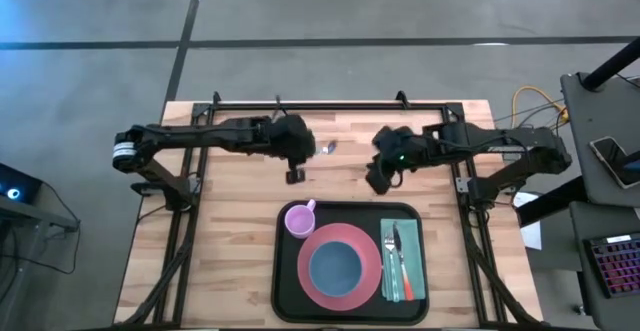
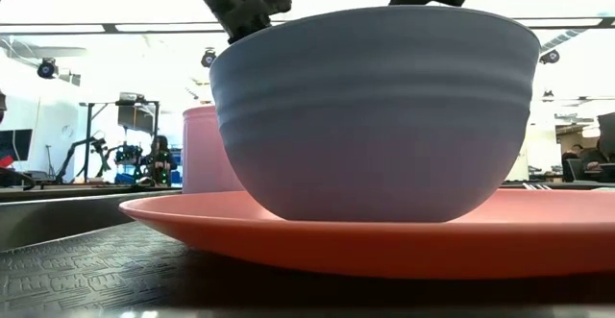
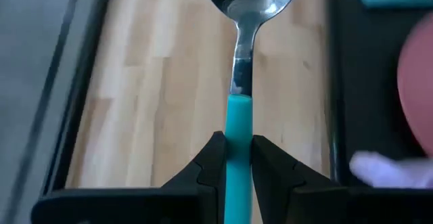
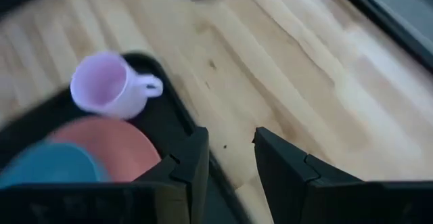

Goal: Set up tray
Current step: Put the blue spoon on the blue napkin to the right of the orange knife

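Observation:
The spoon's metal bowl (image 1: 328,147) points toward my right gripper, so my left gripper should turn the spoon and offer the teal handle (image 3: 239,121) to my right gripper.
The black tray (image 1: 285,271) lies near the table's near edge. It carries a pink plate (image 1: 372,271) with a blue bowl (image 1: 334,266), a lilac cup (image 1: 298,219), and a teal napkin (image 1: 412,271) bearing a fork and knife. My left gripper (image 1: 310,151) hovers over the far middle of the table, shut on a spoon (image 3: 247,7) with a teal handle. My right gripper (image 4: 230,153) is open above bare wood just beyond the tray's far edge, touching nothing. My left gripper pinches the spoon's teal handle (image 3: 238,126) between its two fingers (image 3: 211,163). The spoon runs straight out ahead along the fingers. Its metal bowl (image 1: 328,147) points toward the table's right. It is lifted clear of the wood.
Bare wood (image 1: 230,231) lies left of the tray and between the tray and the far rail (image 1: 340,103). In the low view the bowl (image 2: 375,116) and plate (image 2: 384,236) fill the front, and the cup (image 2: 202,155) stands behind. Both arm bases flank the table.

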Tool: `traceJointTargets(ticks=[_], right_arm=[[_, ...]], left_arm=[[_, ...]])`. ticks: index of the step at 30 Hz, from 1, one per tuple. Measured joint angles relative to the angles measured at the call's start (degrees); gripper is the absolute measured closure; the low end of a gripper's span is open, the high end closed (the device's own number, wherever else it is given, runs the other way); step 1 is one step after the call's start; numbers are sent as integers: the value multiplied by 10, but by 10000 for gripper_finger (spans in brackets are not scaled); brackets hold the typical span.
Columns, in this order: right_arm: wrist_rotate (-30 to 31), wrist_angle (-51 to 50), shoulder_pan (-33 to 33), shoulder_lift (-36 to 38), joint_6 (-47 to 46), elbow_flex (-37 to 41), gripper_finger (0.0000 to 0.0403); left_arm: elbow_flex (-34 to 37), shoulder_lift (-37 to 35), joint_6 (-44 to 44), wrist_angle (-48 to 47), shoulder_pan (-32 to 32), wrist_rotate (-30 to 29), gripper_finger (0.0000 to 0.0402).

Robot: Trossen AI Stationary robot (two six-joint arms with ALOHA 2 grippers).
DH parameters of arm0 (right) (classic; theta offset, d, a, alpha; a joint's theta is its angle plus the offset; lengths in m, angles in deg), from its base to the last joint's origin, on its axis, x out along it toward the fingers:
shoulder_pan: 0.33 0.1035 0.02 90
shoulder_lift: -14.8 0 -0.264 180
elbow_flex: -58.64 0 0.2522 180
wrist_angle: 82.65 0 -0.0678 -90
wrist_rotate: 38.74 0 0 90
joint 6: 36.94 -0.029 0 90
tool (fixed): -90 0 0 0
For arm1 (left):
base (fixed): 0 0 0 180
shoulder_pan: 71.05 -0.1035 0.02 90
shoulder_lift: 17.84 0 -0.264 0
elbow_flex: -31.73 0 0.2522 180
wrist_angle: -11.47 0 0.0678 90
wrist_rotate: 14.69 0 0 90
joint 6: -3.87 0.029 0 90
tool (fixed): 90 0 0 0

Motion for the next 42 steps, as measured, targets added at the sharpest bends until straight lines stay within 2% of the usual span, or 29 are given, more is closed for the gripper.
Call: traceJointTargets(ticks=[5, 9, 13, 16, 19, 21, 24, 26, 29, 31, 38, 42], right_arm=[[7, 12, 13, -39, 117, -26, 294], [13, 12, 13, -74, 176, -56, 294], [35, 13, 9, -106, 219, -94, 294], [35, 13, -12, -119, 166, -117, 294], [-6, 11, -48, -123, 99, -125, 294], [-40, 15, -68, -121, 93, -126, 294], [-69, 23, -72, -120, 140, -126, 293], [-103, 30, -70, -120, 151, -126, 293], [-150, 35, -91, -120, 87, -124, 293], [-177, 35, -112, -120, 40, -121, 293], [-240, 49, -172, -117, -43, -122, 294], [-259, 68, -207, -106, -68, -123, 293]], left_arm=[[28, 0, 139, -2, 27, -12, 368], [30, 4, 233, 1, 52, -109, 368], [32, 6, 303, 9, 69, -142, 368], [33, 5, 327, 30, 80, -183, 368], [33, 5, 331, 36, 83, -198, 368], [33, 5, 318, 34, 82, -200, 368], [33, 1, 325, 35, 89, -202, 368], [33, -7, 359, 47, 101, -201, 368], [36, -14, 413, 80, 121, -207, 368], [40, -14, 451, 119, 136, -232, 368], [79, -25, 661, 283, 175, -323, 368], [102, -41, 720, 325, 187, -332, 368]])
